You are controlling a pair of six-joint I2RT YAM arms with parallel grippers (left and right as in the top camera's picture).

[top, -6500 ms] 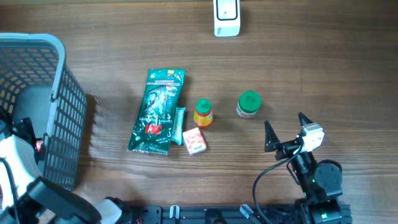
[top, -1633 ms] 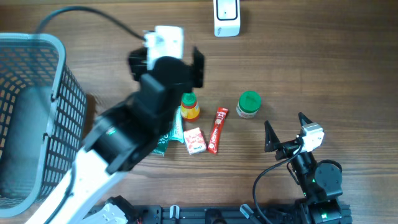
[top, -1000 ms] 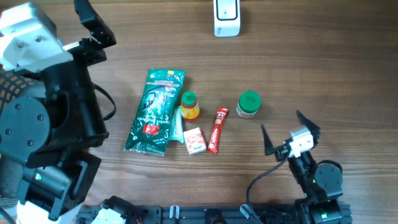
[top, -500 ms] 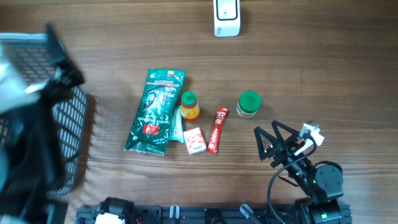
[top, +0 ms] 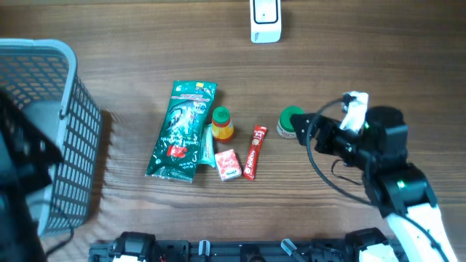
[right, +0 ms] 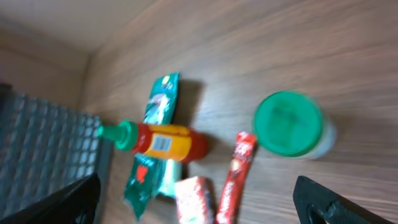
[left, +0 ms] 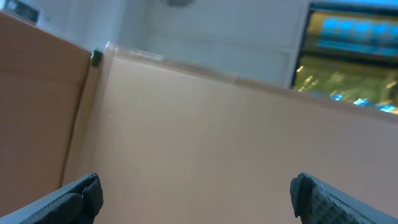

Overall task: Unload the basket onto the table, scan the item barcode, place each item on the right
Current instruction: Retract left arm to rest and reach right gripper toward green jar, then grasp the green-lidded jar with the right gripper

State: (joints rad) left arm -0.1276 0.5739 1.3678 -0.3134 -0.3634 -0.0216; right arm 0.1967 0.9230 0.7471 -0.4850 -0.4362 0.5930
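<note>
The green-lidded jar [right: 297, 126] has my right gripper slanting past it toward the basket, so I should move the gripper outward, point it down and center its fingers over the lid [top: 290, 116].
Several items lie mid-table: a green packet [top: 182, 131], an orange bottle with a green cap [top: 221, 124], a small red-and-white box [top: 228, 164], a red stick pack [top: 254, 151] and a green-lidded jar [top: 291, 121]. The white scanner [top: 266, 22] stands at the far edge. My right gripper [top: 312, 133] hovers just right of the jar, open and holding nothing. Its wrist view looks down on the jar [right: 288, 123], the bottle [right: 168, 140] and the stick pack [right: 235, 177], with the gripper [right: 199, 205] spread wide. My left gripper [left: 198, 199] is open and faces only a beige wall.
A grey mesh basket [top: 69, 131] fills the left side of the table. My left arm [top: 22, 175] shows as a dark blur over its near corner. The basket's mesh [right: 43, 143] also shows at the left of the right wrist view.
The left arm has pulled back from the table's middle to the basket at the left edge. The right arm has risen from the near right corner and swung over beside the green-lidded jar.
</note>
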